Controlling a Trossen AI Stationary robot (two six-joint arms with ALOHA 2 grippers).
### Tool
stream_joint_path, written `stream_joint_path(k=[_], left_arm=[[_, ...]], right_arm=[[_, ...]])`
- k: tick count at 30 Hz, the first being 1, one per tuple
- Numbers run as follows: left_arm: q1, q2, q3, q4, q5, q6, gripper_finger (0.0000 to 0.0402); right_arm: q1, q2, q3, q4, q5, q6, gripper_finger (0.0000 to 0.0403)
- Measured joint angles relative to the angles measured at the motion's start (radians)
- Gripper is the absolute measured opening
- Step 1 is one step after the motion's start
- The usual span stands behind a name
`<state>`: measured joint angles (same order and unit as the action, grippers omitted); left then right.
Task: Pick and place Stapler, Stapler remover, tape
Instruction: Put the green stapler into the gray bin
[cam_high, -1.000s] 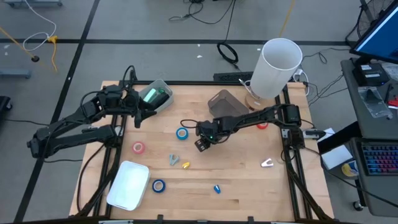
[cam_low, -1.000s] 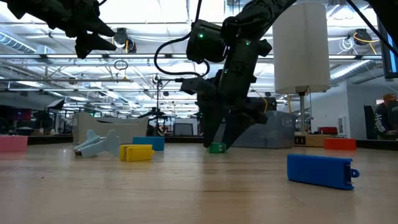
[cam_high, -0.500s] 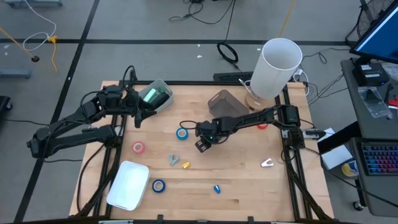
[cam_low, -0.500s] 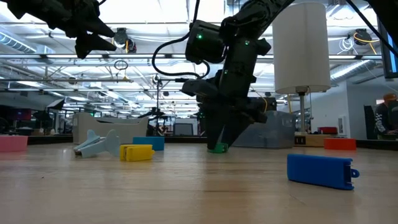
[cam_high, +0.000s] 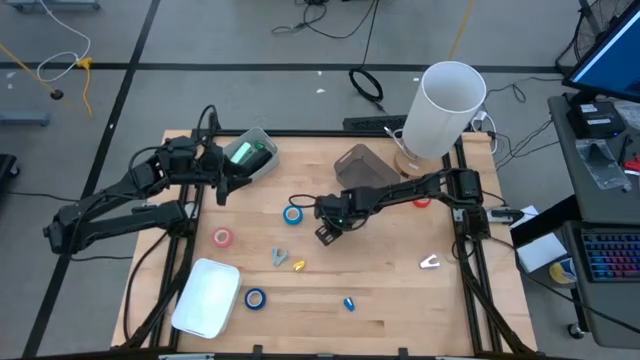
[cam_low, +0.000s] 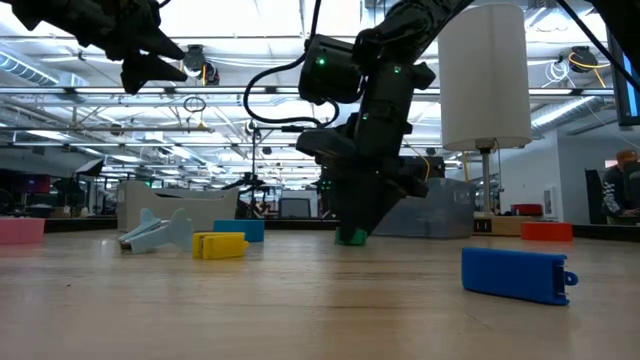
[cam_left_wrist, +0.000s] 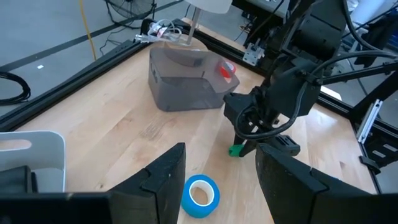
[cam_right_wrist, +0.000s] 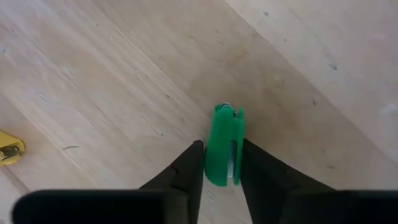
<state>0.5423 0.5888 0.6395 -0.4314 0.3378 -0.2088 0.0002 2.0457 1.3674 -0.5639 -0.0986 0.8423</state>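
A green patch (cam_high: 240, 152) can be seen inside the light gray bin (cam_high: 249, 155), so I should expect to find another green stapler there when I bring the green stapler over.
A small green stapler (cam_right_wrist: 222, 146) lies on the wooden table near its middle, with my right gripper (cam_right_wrist: 224, 169) shut on it, and also shows in the low view (cam_low: 350, 237). My right gripper (cam_high: 328, 232) points steeply down there. My left gripper (cam_high: 222, 185) hangs open above the table's far left, holding nothing; its fingers (cam_left_wrist: 165, 180) frame a blue tape roll (cam_left_wrist: 200, 195) lying flat below. More tape lies flat: a pink roll (cam_high: 222, 237), a blue roll (cam_high: 256, 297) and a red roll (cam_high: 422, 200). A grey-blue stapler remover (cam_high: 278, 257) lies near the middle. My right gripper pinches the green stapler between its two fingers, one on each long side (cam_right_wrist: 211, 163), at the end nearer the wrist. The fingers (cam_right_wrist: 189, 165) come steeply from above and lie along the stapler. The stapler rests on the table.
A grey bin (cam_high: 360, 165) stands far of centre, a clear bin (cam_high: 250, 152) at far left, a white bin (cam_high: 207, 295) at near left. A tall white cylinder (cam_high: 445, 105) stands at the far right. A yellow piece (cam_high: 298, 265), a blue stapler (cam_high: 348, 303) and a white remover (cam_high: 429, 262) lie loose.
My right gripper has stayed in place over the green stapler and its fingers have closed in from either side until they meet it. The stapler has stayed on the table.
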Motion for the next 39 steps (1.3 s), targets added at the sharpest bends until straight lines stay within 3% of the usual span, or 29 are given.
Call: stream_joint_path(k=[6,14,22,26,39], left_arm=[[0.000,0.000,0.000,0.035,0.006,-0.015,0.0195],[-0.027,0.026,0.000,0.098,0.166,-0.064,0.0195],[-0.146,0.171,0.000,0.229,0.204,-0.122,0.0196],[-0.208,0.264,0.001,0.325,0.209,-0.138,0.0196],[-0.320,0.463,0.001,0.576,0.245,-0.227,0.0196]], right_arm=[[0.001,-0.032,-0.001,0.051,-0.036,-0.036,0.0053],[-0.002,-0.175,-0.003,0.235,-0.062,-0.021,0.0062],[-0.005,-0.258,0.002,0.572,-0.052,-0.019,0.0059],[-0.007,-0.265,-0.004,0.654,-0.079,-0.011,0.0059],[-0.007,-0.269,-0.002,0.715,-0.113,-0.005,0.0059]])
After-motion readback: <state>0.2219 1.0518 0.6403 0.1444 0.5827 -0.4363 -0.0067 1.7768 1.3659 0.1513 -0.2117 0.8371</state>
